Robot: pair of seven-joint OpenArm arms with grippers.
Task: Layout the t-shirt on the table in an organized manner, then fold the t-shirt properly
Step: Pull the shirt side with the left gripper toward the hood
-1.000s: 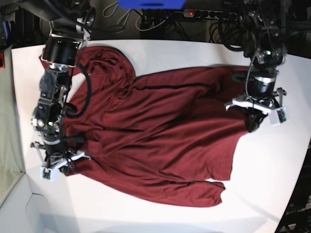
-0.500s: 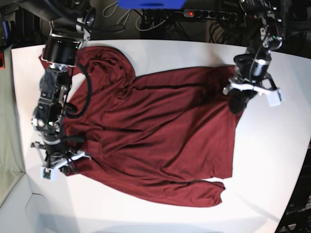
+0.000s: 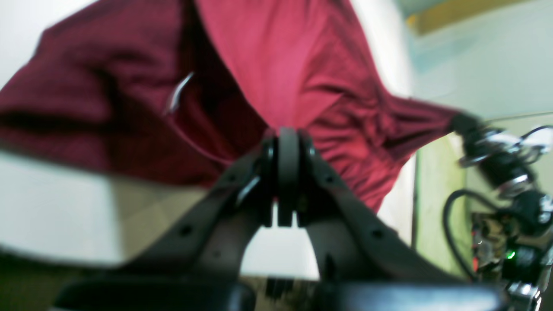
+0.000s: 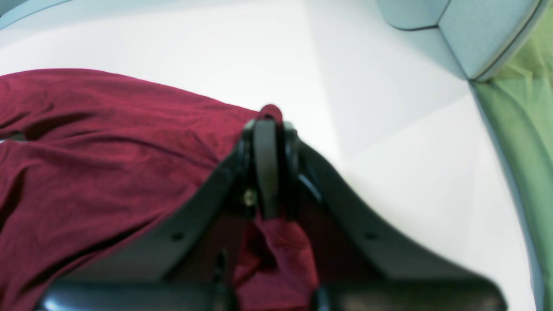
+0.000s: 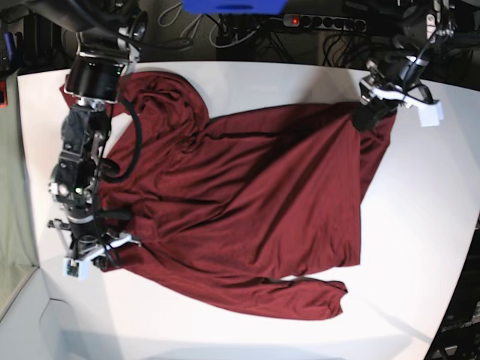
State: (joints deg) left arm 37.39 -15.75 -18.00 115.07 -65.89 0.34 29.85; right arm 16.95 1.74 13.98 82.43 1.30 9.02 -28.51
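Observation:
The t-shirt's corner (image 5: 351, 122) is held by my left gripper and faces open white table, so I should keep pulling it until the corner gets to the table's edge (image 5: 318, 70) nearest my base, and then let go.
The maroon t-shirt (image 5: 247, 195) lies spread and wrinkled across the white table (image 5: 420, 247). My left gripper (image 5: 367, 116) is at the far right of the base view, shut on the shirt's upper right corner, and the fabric there is drawn taut. In the left wrist view the closed fingertips (image 3: 287, 142) meet the cloth (image 3: 293, 65), which fans out beyond them. My right gripper (image 5: 97, 255) sits at the shirt's near left edge. In the right wrist view its jaws (image 4: 268, 121) are shut with red fabric (image 4: 86, 142) pinched through them.
A power strip (image 5: 322, 21) and cables lie behind the table's far edge, beside a blue object (image 5: 232, 6). A green surface (image 5: 11, 187) borders the table on the left. The table's right edge curves away near the left arm.
My left gripper has moved toward the table's far edge, carrying the shirt's right corner with it and straightening that side. The right arm has stayed put.

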